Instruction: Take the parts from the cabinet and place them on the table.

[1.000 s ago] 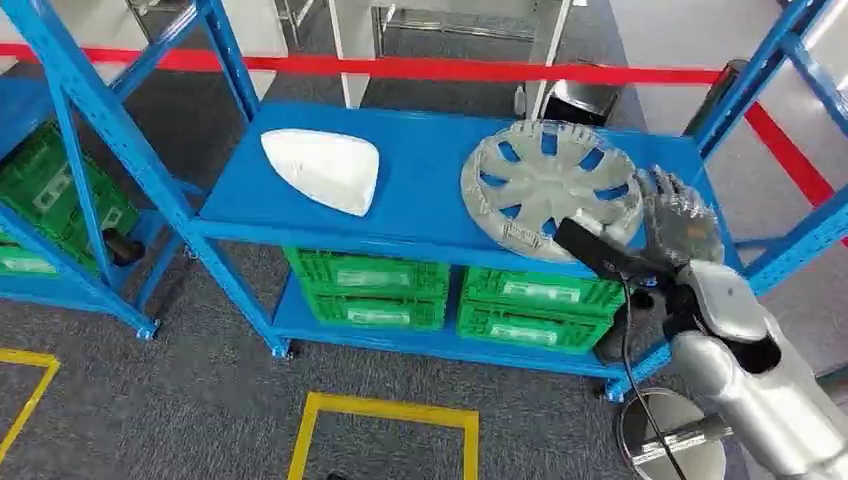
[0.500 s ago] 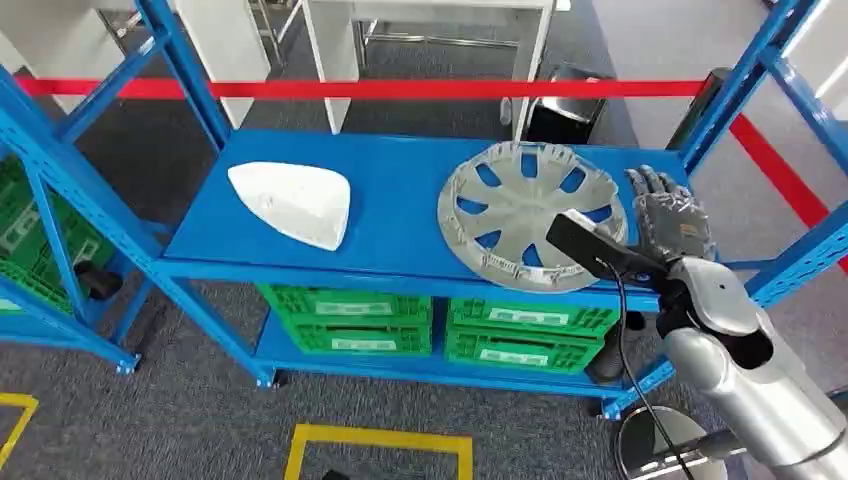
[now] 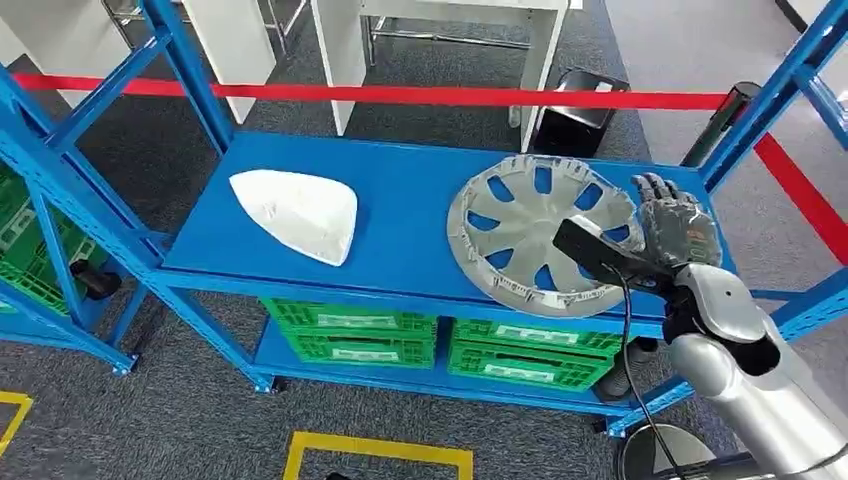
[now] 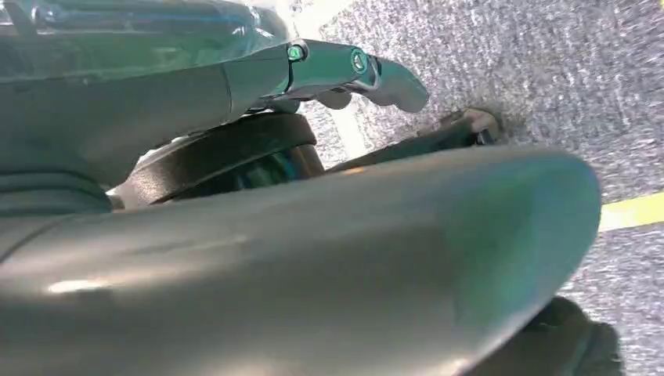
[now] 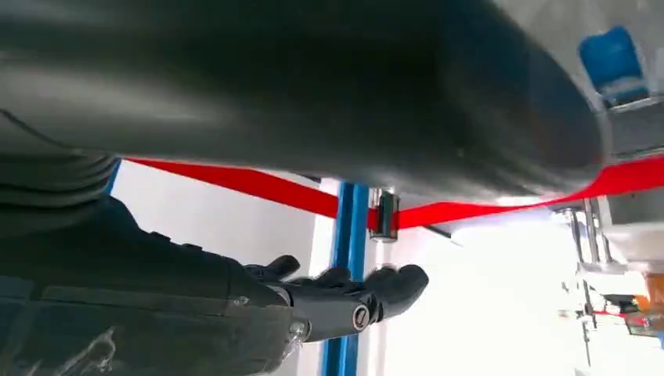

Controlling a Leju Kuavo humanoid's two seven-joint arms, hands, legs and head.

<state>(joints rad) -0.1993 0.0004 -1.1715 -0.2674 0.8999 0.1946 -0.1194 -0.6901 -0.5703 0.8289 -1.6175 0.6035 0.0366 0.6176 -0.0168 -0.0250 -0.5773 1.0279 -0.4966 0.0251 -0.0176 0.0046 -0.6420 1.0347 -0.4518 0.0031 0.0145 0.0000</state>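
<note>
The silver wheel cover (image 3: 543, 222) will show a smooth, shiny hidden side when I lift it upright, because clips and ribs (image 3: 514, 289) run along the wheel cover's rim facing up.
On the blue cabinet shelf (image 3: 410, 200) a silver wheel cover (image 3: 530, 225) lies flat at the right and a white shell-shaped part (image 3: 295, 212) at the left. My right hand (image 3: 675, 225) hovers at the wheel cover's right rim, fingers spread and holding nothing; whether it touches the rim I cannot tell. In the right wrist view the right hand (image 5: 337, 301) has its fingers stretched out with nothing in them. My left hand (image 4: 356, 66) hangs low over grey carpet, fingers extended and empty.
Green crates (image 3: 350, 335) fill the shelf below. Blue uprights (image 3: 745, 110) frame the cabinet's right end close to my right arm. Red barrier tape (image 3: 400, 95), a black bin (image 3: 575, 115) and white table legs (image 3: 340, 40) lie behind. A yellow floor marking (image 3: 370, 455) is in front.
The whole picture has shifted, so the camera moved. My right hand has reached a little farther along the wheel cover's right rim. Both parts lie where they were.
</note>
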